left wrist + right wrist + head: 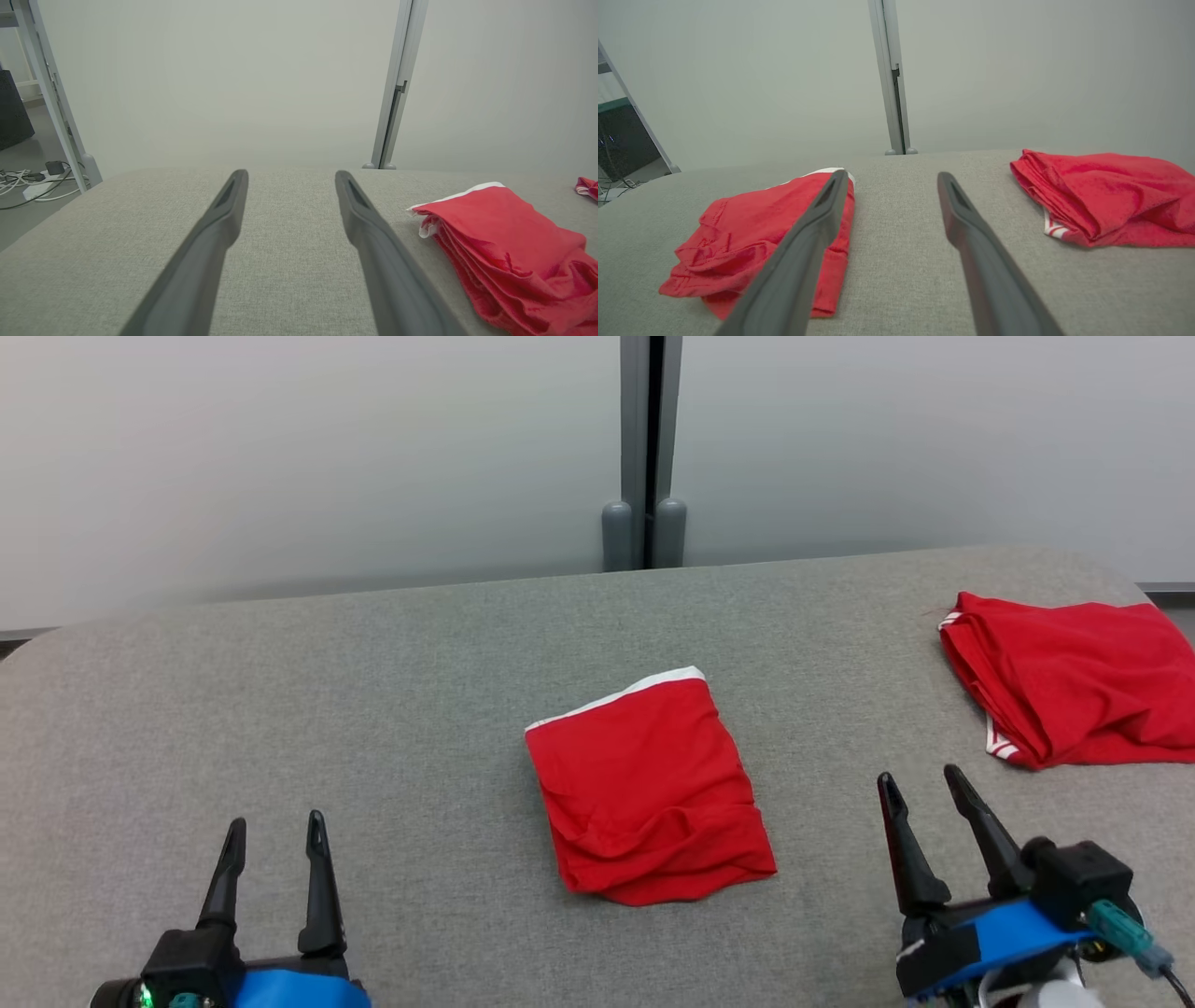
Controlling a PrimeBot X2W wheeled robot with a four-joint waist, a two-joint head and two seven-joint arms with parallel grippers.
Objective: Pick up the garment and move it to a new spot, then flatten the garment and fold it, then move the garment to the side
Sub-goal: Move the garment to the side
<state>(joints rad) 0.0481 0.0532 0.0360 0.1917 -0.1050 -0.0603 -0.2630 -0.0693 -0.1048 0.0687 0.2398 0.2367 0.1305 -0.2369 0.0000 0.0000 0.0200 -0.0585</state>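
Observation:
The garment point(650, 790) has a rounded fold point(736, 767) as its side edge, so I expect it to stay a compact rectangle when the robot carries it by that side edge.
A red garment point(649, 789) with a white band along its far edge lies folded in a compact rectangle at the middle of the grey padded table point(373, 709). It also shows in the left wrist view as the red garment point(509, 252) and in the right wrist view as the garment point(752, 238). My left gripper point(277, 833) stands open near the table's front left, apart from the cloth, with nothing between its fingers point(219, 219). My right gripper point(922, 786) stands open at the front right, likewise empty, its fingers point(957, 210) over bare table.
A second red garment point(1074, 686), loosely folded, lies at the table's far right edge, seen too as the red pile point(1101, 196). A grey wall with a vertical post point(644, 448) stands behind the table. Cables point(28, 184) lie on the floor off the left side.

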